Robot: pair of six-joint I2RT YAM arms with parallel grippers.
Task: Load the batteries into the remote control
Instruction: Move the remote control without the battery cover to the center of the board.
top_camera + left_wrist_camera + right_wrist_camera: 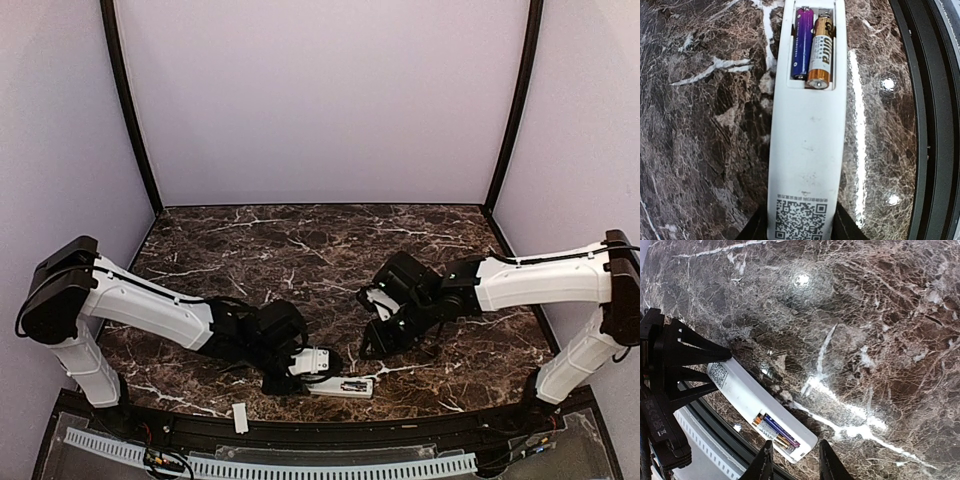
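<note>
My left gripper should take a new grip and swing the remote's compartment end clear before my right gripper pushes the gold battery in, because that end lies close to the rim.
The remote control lies back side up near the table's front edge, its battery compartment uncovered. Two batteries sit side by side in it, one purple and one gold. My left gripper is shut on the remote's end with the QR code, one dark finger on each side. In the top view the left gripper and the remote are at front centre. My right gripper is open and empty, hovering above the compartment end of the remote and the batteries. It also shows in the top view.
A short flat white strip lies on the black front rim, left of the remote. The rim runs close beside the remote. A white slotted duct runs below it. Dark marble table stretches behind.
</note>
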